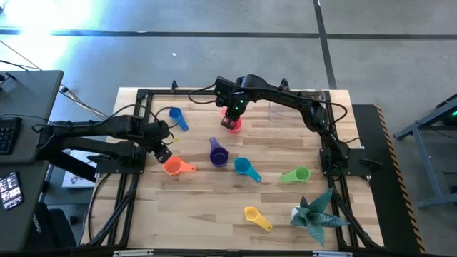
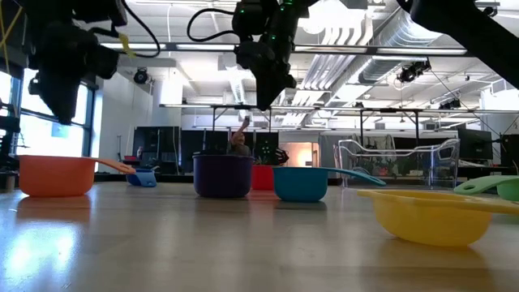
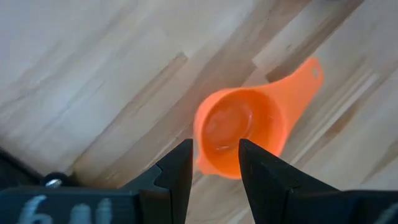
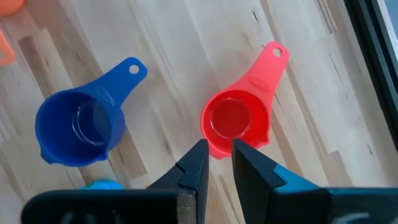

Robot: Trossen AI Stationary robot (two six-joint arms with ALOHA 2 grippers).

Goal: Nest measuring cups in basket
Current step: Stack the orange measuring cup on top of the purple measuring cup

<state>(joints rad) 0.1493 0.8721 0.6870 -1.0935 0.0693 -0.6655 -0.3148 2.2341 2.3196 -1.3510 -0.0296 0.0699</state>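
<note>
The open fingers of my left gripper straddle the orange cup's rim (image 3: 204, 144) across from the cup's handle, so they should go on down until they are on either side of the orange cup's side (image 1: 166, 168), then close.
Several measuring cups stand upright on the wooden table: blue (image 1: 176, 118), red (image 1: 235, 126), orange (image 1: 173, 167), purple (image 1: 218, 154), teal (image 1: 245, 168), green (image 1: 298, 174) and yellow (image 1: 257, 217). The clear basket (image 2: 397, 162) stands at the far right (image 1: 280, 109). My left gripper (image 3: 216, 146) hangs open above the orange cup (image 3: 239, 130), pointing down at its left rim, clear of it. My right gripper (image 4: 219, 146) hovers above the red cup (image 4: 235, 121), its fingers a narrow gap apart with nothing between them.
A teal spiky paper plant (image 1: 314, 214) stands at the near right corner. A black metal frame (image 1: 143, 96) runs round the table's edges. Bare wood lies between the red cup and the basket. A person (image 2: 238, 144) shows far back in the room.
</note>
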